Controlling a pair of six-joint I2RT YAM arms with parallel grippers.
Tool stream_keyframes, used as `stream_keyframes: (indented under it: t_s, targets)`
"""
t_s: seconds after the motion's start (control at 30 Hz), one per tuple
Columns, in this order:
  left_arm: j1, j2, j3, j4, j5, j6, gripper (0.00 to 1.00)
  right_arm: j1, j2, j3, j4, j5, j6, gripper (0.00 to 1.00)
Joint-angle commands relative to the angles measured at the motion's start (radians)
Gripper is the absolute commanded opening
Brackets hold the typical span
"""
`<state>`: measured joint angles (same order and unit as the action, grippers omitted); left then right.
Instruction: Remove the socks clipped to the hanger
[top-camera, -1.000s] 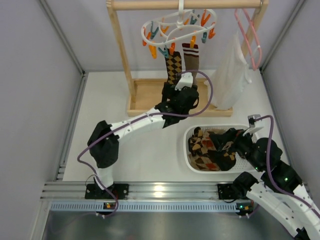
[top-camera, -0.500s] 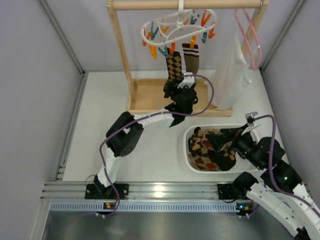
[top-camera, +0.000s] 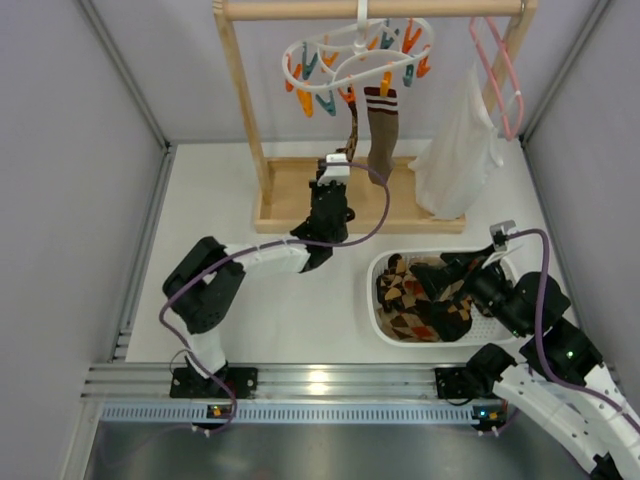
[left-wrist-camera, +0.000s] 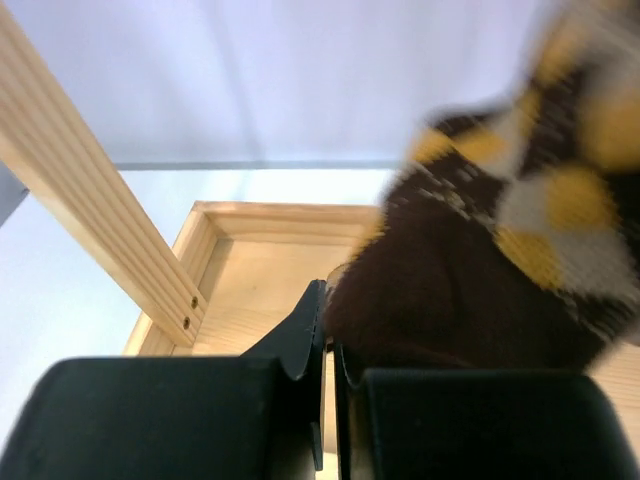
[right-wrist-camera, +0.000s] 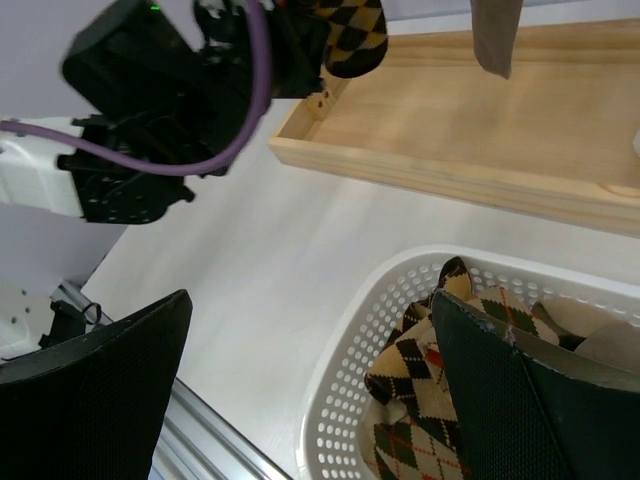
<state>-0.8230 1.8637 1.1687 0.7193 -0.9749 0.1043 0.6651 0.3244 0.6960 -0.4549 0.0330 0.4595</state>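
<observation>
The robot's left gripper is holding the argyle sock's toe (left-wrist-camera: 430, 285) while the sock's cuff hangs in an orange clip, so the right gripper should first press that clip (top-camera: 347, 95) open.
The white oval hanger (top-camera: 352, 52) with orange and teal clips hangs from the wooden rail. Two socks hang from it: an argyle sock (top-camera: 352, 128), seen edge-on, and a brown sock (top-camera: 380, 125) with a striped cuff. My left gripper (top-camera: 340, 165) reaches up under the argyle sock (left-wrist-camera: 500, 230). The left gripper (left-wrist-camera: 330, 300) is shut, and the edge of the sock's dark toe sits at its fingertips. My right gripper (top-camera: 465, 275) hovers open over the white basket (top-camera: 375, 300). In the right wrist view the right gripper (right-wrist-camera: 320, 400) has nothing between its fingers.
The basket (right-wrist-camera: 340, 380) holds several argyle and dark socks (top-camera: 420, 300). The wooden rack's post (top-camera: 243, 100) and base tray (top-camera: 290, 195) stand close beside the left arm. A pink wire hanger (top-camera: 497, 70) with a white garment (top-camera: 460, 150) hangs at the right.
My left gripper went from open to shut at the argyle sock's toe and shifted left. The sock now turns edge-on. The right gripper barely moved.
</observation>
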Motion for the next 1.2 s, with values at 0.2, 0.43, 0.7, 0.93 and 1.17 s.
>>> stream_keyframes:
  t_s: [0.2,0.43,0.7,0.93,1.17]
  targets:
    - [0.007,-0.348,-0.254,0.121,0.251,-0.225,0.0,-0.01,0.258,0.288,0.073,0.011,-0.055,0.99]
    - [-0.022,-0.393,-0.329,0.121,0.236,-0.262,0.0,-0.005,0.707,0.755,-0.102,0.062,-0.14,0.87]
    - [-0.062,-0.451,-0.389,0.12,0.194,-0.284,0.0,0.073,1.148,1.285,-0.257,0.26,-0.277,0.7]
    - [-0.062,-0.482,-0.412,0.12,0.194,-0.285,0.0,0.088,1.312,1.427,-0.162,0.285,-0.419,0.6]
    - [-0.062,-0.483,-0.414,0.118,0.202,-0.284,0.0,0.057,1.43,1.527,-0.119,0.246,-0.499,0.55]
